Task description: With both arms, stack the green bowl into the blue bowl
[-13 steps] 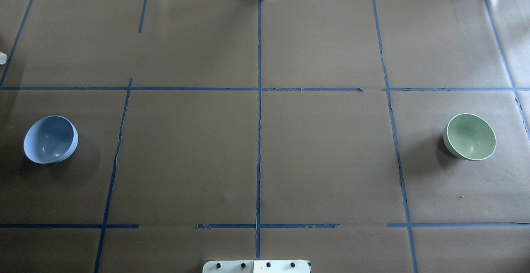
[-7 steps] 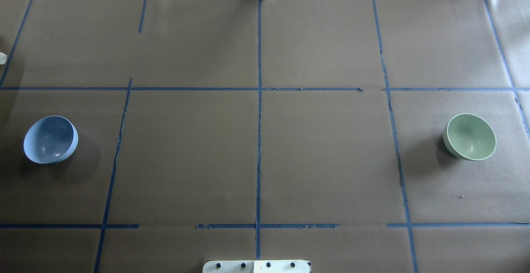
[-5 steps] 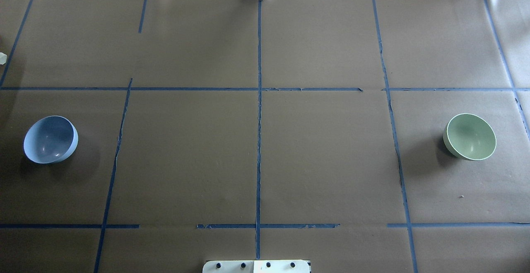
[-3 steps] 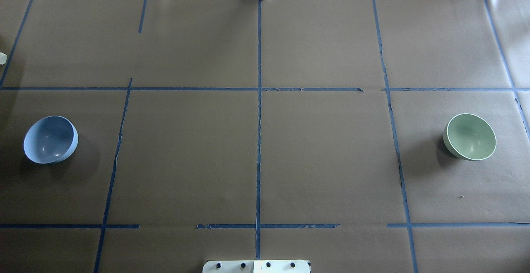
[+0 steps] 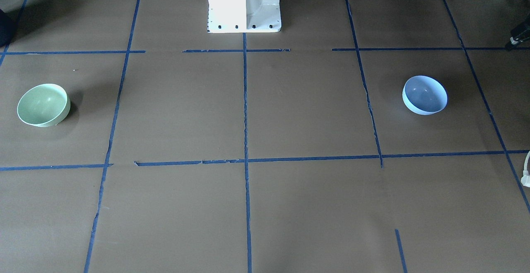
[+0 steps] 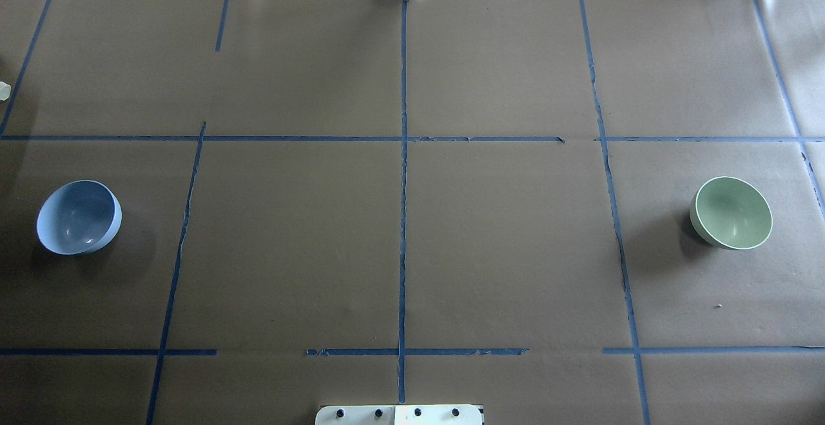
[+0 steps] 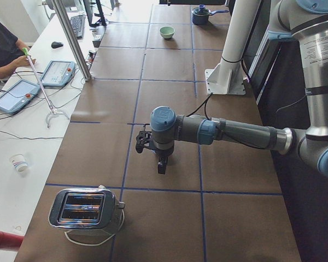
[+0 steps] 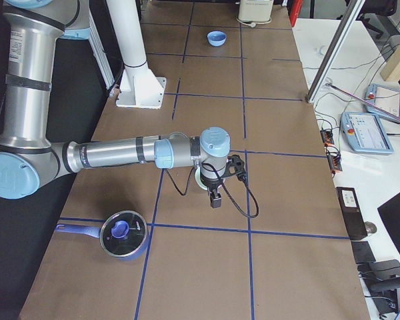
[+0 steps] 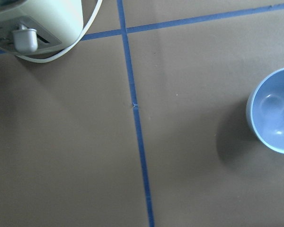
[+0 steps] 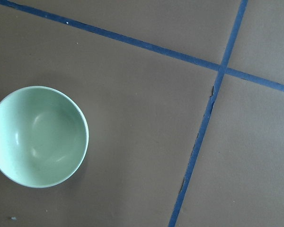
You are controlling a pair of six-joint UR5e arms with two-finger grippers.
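The green bowl [image 5: 44, 105] will sink into the blue bowl until their rims almost meet when the robot lowers it, because the bowls share a flaring round shape [image 5: 425, 95].
The green bowl [image 6: 731, 212] stands upright on the robot's right side of the table, also in the front view [image 5: 42, 105] and the right wrist view [image 10: 38, 136]. The blue bowl [image 6: 78, 217] stands upright on the robot's left side, also in the front view [image 5: 425, 95] and at the right edge of the left wrist view [image 9: 274, 111]. My left gripper [image 7: 160, 165] hangs above the table near the blue bowl. My right gripper [image 8: 215, 198] hangs just beside the green bowl [image 8: 198, 179]. Both show in the side views, the left one also at the right edge of the front view, but I cannot tell whether they are open or shut.
A toaster [image 7: 85, 209] with a white cord stands at the table's left end, also in the left wrist view [image 9: 35, 21]. A lidded blue pot [image 8: 123, 234] sits at the right end. The white pedestal [image 5: 244, 3] stands at the robot's edge. Blue tape lines cross the brown table.
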